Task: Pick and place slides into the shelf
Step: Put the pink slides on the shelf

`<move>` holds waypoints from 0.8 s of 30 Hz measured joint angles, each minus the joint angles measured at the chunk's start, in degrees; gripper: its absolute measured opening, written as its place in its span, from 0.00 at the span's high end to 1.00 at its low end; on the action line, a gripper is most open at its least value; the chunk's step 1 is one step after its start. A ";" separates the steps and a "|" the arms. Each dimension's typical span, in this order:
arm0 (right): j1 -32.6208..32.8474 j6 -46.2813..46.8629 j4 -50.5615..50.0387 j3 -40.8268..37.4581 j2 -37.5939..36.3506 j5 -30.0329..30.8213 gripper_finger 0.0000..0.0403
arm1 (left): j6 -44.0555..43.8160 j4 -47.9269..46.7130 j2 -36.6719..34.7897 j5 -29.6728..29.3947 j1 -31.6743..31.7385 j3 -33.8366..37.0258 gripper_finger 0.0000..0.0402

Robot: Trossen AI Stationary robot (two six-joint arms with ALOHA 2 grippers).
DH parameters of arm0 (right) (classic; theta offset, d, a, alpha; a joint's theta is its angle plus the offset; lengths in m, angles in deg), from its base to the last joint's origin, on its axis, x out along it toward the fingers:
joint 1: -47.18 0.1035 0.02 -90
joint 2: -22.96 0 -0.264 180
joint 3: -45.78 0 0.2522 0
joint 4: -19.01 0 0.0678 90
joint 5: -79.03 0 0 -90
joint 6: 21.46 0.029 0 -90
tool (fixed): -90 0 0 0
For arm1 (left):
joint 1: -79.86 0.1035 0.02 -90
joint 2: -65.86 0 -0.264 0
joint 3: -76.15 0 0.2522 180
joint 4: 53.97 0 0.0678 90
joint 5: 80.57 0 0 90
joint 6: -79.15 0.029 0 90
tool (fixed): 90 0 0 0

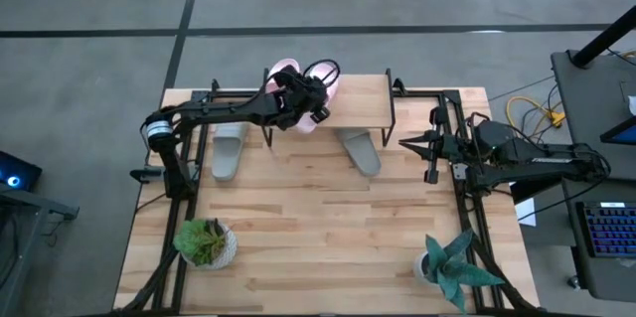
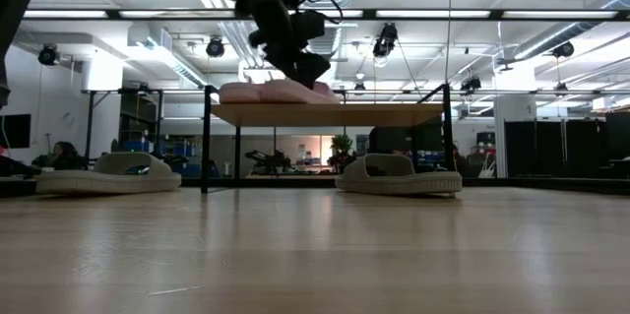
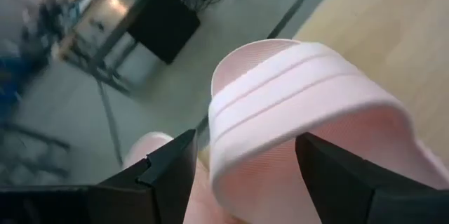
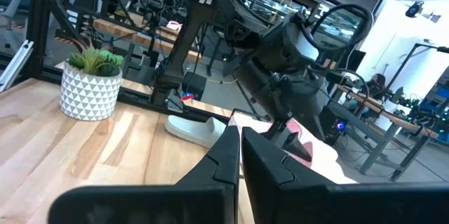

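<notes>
The pink slide below the robot's left gripper is angled away from the other pink slide, so its wide strap should be pinched by that gripper and the slide turned parallel before the gripper leaves the shelf.
Two pink slides are on the shelf, whose plank top stands on thin black legs. One pink slide lies at the shelf's left end. My left gripper is over the other pink slide, with a finger on each side of one edge of its strap. Two grey slides rest sole-down on the table, one left of the shelf and one under its near edge. At the table's right side my right gripper hangs shut, holding nothing and pointing level toward the shelf. My left gripper has one edge of the pink slide's wide strap between its two open fingers, one outside the slide and one at its opening. The fingers slant down from the table's left. In the low view the slide's sole lies on the shelf's top.
A potted plant stands near the table's front left, another near its front right. Black frame bars run along both table sides. The wooden tabletop between the plants and the grey slides is bare.
</notes>
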 joint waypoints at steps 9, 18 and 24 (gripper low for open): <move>-0.02 0.37 -1.99 0.00 0.00 -0.02 0.98 | 35.19 2.76 -0.10 0.77 -1.42 0.52 0.44; -0.02 0.37 -3.35 0.00 -0.02 -0.02 0.98 | 48.08 6.96 -0.10 7.32 -0.83 0.57 0.44; -0.01 0.29 -3.42 0.00 -0.02 -0.01 0.98 | 47.69 8.09 -0.10 7.36 0.33 0.62 0.47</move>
